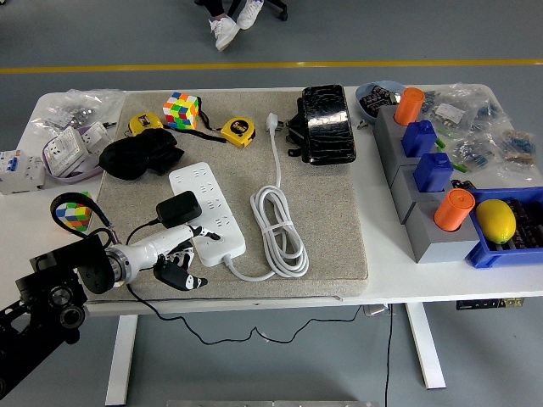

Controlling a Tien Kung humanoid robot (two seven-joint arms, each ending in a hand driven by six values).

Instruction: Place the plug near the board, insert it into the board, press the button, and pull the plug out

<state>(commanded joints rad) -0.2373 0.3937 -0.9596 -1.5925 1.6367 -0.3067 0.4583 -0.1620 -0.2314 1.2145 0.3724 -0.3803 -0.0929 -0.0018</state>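
Note:
I expect the black plug [178, 209] to come out of the board with the cord trailing behind it when I pull, because the thin black cord sags loosely [254, 334] below the table's front edge.
The white power board [207, 210] lies slanted on the grey mat [331, 220], its own white cable [278, 227] coiled to its right. A black plug [178, 209] sits on the board's left edge, about halfway along; whether it is seated in a socket I cannot tell. Its thin black cord runs down-left past my hand and over the table's front edge. My left hand [176, 259] lies just below the plug, at the board's near left corner. It holds nothing. Its fingers [188, 280] are loosely spread, and the upper ones reach to the board's side.
Behind the board lie a black pouch [140, 156], two yellow tape measures [237, 131], a colour cube [181, 109] and a black case [327, 124]. A second cube [73, 212] sits left of my arm. Grey blocks with orange and blue parts [428, 182] and a blue bin with a lemon [496, 220] fill the right side.

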